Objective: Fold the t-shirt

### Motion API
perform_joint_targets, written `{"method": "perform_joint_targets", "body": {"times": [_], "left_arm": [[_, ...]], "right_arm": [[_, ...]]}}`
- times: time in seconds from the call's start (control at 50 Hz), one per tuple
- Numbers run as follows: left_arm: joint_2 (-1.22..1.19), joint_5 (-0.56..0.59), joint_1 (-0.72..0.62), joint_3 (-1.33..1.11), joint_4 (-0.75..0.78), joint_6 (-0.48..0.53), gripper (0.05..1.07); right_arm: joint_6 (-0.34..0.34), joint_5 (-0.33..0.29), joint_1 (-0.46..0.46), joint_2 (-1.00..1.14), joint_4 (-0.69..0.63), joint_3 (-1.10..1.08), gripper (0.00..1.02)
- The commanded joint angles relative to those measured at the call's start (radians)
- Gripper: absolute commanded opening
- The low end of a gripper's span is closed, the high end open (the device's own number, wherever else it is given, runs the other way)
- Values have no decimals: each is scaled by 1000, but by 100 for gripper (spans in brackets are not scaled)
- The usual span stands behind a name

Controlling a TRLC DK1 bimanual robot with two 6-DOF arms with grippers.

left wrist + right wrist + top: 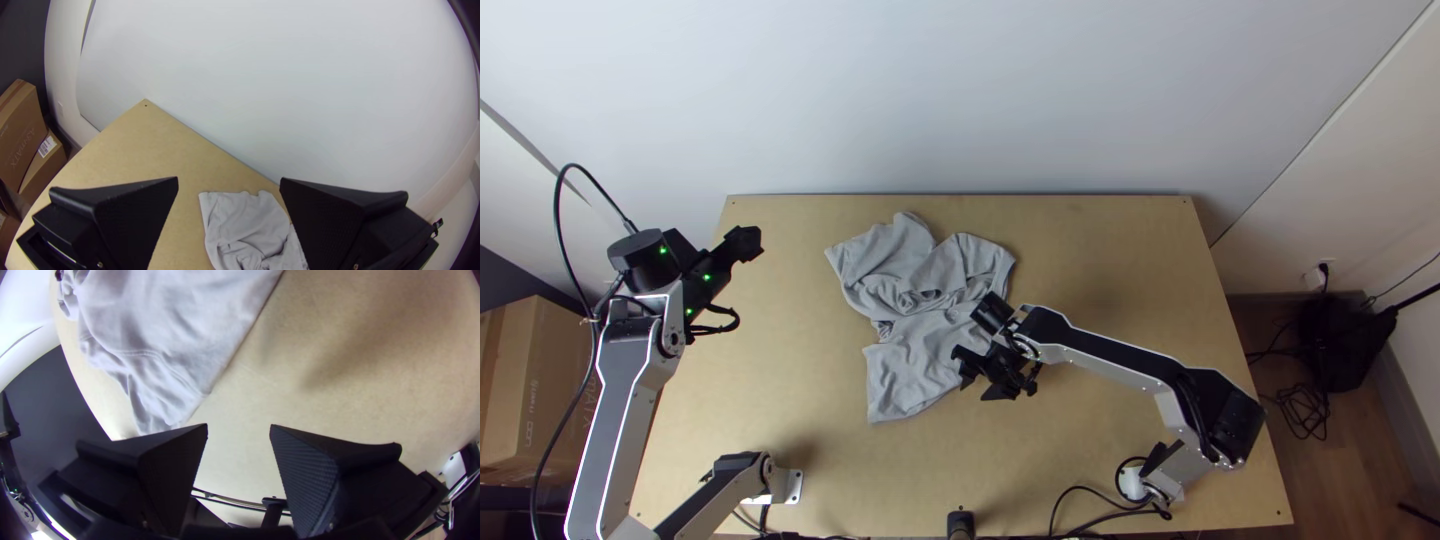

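My gripper will draw the grey t-shirt (pixel 916 357) out into a long, gathered band when I pull the t-shirt's ends apart, because loose folds (pixel 917 296) are piled up at its middle.
A grey t-shirt (pixel 920 300) lies bunched and wrinkled on the table, left of centre in the top view, its lower part flatter. My left gripper (pixel 750 243) is over the table's far left corner, apart from the cloth. In the left wrist view the left gripper (pixel 229 180) stands open, with the shirt (pixel 245 225) farther off beyond it. My right gripper (pixel 970 385) is at the shirt's lower right edge. In the right wrist view the right gripper (pixel 239 426) is open with nothing between its fingers; the shirt (pixel 160 335) lies beside it.
The light wooden table (pixel 1100 240) extends right of the shirt and meets a pale wall at its far edge. Cardboard boxes (pixel 540 390) stand off the left side. Cables (pixel 1080 490) run along the near edge; a dark post (pixel 960 522) stands there.
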Motion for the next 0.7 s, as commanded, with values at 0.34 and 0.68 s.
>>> {"method": "perform_joint_targets", "body": {"times": [0.34,0.68], "left_arm": [[-12,6,17,-36,37,27,103],[10,7,22,-27,51,61,103]], "right_arm": [[-9,24,16,144,8,142,51],[-19,70,22,179,15,166,25]]}}
